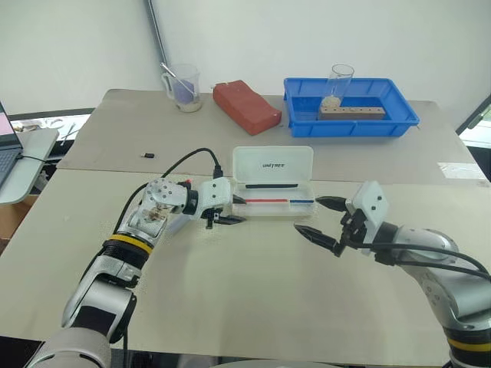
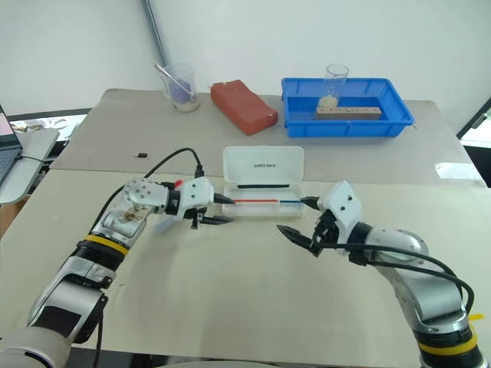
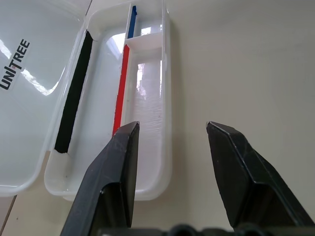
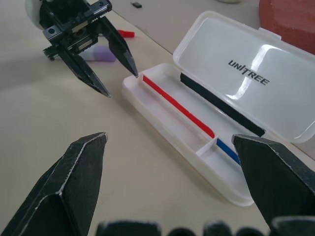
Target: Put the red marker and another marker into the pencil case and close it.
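Note:
The lavender marker will lie flat in the long front compartment [image 1: 267,208] beside the red-edged divider when the robot lowers it in, because that compartment is empty.
The pencil case [image 1: 268,212] lies open mid-table, its lid [image 1: 272,165] raised at the back. It is empty; inside are only a black, a red and a blue strip stuck to its wall and divider. My left gripper [image 1: 242,210] is open at the case's left end, with nothing between its fingers [image 3: 123,152]. Behind its wrist lie the red marker [image 4: 126,33], showing just its red end, and the lavender marker [image 4: 101,54], both on the table. My right gripper [image 1: 307,215] hovers open and unladen at the case's right end.
At the table's back stand a blue tray [image 1: 349,126] holding a glass and a wooden block, a red brick-shaped block [image 1: 245,106] and a beaker [image 1: 182,88]. A small black item [image 1: 147,156] lies left of the case. A laptop [image 1: 8,149] sits at the far left.

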Controlling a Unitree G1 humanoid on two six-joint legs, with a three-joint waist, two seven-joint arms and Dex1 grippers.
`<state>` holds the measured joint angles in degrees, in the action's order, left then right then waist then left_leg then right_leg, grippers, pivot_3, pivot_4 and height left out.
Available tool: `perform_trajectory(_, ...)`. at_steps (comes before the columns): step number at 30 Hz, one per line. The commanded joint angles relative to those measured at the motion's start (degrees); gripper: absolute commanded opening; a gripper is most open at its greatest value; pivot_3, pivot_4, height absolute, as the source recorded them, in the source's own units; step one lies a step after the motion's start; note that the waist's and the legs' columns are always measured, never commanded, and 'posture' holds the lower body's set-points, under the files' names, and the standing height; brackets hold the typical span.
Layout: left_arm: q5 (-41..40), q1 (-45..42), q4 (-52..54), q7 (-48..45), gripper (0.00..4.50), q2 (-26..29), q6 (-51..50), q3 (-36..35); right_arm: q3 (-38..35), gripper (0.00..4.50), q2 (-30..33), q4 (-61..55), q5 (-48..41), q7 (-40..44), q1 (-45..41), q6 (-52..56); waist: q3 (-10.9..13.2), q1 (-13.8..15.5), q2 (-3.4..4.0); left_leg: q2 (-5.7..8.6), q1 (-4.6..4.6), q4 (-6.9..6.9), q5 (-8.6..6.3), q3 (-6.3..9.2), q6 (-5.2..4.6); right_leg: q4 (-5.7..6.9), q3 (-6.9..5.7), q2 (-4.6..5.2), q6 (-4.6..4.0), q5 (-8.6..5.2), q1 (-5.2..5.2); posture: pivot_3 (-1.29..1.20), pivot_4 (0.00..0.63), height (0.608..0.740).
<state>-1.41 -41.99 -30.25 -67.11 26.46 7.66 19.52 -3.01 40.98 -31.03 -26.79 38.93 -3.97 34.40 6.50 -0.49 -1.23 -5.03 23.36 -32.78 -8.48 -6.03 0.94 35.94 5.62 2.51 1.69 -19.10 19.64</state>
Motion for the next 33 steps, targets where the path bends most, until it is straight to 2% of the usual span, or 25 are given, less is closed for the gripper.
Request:
perform_trajectory(1,1.9,-3.0,-4.1,0.9,2.20,-1.8,3.0,0.0,-1.1,4.50,0.1,-3.8,-0.5,0.0,-0.1,-0.6,0.0,-0.1,-0.01,0.06,0.03,0.00,0.00,0.11,0.00,0.00,-0.01,0.00,0.00,0.00,0.01,0.00,0.150,0.740)
perform_trajectory(12,6.4,-5.0,-9.1,-1.3,2.20,-4.2,1.8,2.1,-0.6,4.50,0.0,-6.6,-1.2,-1.2,-1.3,1.6,0.0,-0.2,0.02,0.43,0.14,-0.01,0.01,1.10,-0.01,0.07,-0.08,-0.14,0.02,-0.01,0.01,0.00,0.150,0.740)
perform_trajectory(15,6.7,-5.0,-9.3,-1.1,1.33,-4.5,2.4,1.9,-0.7,4.50,-0.2,-6.8,-1.4,-1.6,-1.9,2.1,0.0,-0.2,0.02,0.43,0.14,-0.03,0.01,1.12,-0.01,0.08,-0.09,-0.14,0.03,-0.01,0.00,0.00,0.150,0.740)
perform_trajectory(18,6.9,-5.5,-10.0,-1.1,0.07,-4.5,2.7,1.6,-0.8,4.50,-0.4,-7.0,-1.6,-1.8,-2.4,2.7,0.0,-0.2,0.02,0.43,0.14,-0.04,0.01,1.14,-0.02,0.09,-0.11,-0.14,0.03,-0.01,-0.02,0.00,0.150,0.740)
perform_trajectory(25,6.3,-4.4,-7.0,-3.2,0.07,-3.1,2.7,1.3,-1.2,4.50,-0.3,-7.0,-2.3,-2.7,-3.4,3.8,0.0,-0.2,0.06,0.44,0.14,-0.04,0.01,1.15,-0.02,0.10,-0.11,-0.14,0.03,-0.01,-0.01,0.00,0.150,0.740)
perform_trajectory(30,3.5,3.3,8.3,-7.7,0.07,1.5,-0.9,1.1,-3.2,4.50,1.0,-7.1,-3.7,-1.7,-3.1,4.7,-0.1,-0.4,0.18,0.42,0.15,-0.02,0.02,1.14,-0.02,0.11,-0.10,-0.14,0.01,-0.01,-0.01,0.00,0.150,0.740)
perform_trajectory(33,1.8,8.6,19.3,-8.9,0.07,4.1,-6.3,0.9,-3.9,4.50,1.7,-7.2,-4.4,-1.0,-2.7,5.0,-0.1,-0.4,0.18,0.40,0.13,-0.03,0.02,1.15,-0.03,0.15,-0.11,-0.16,0.00,-0.01,-0.03,0.00,0.150,0.740)
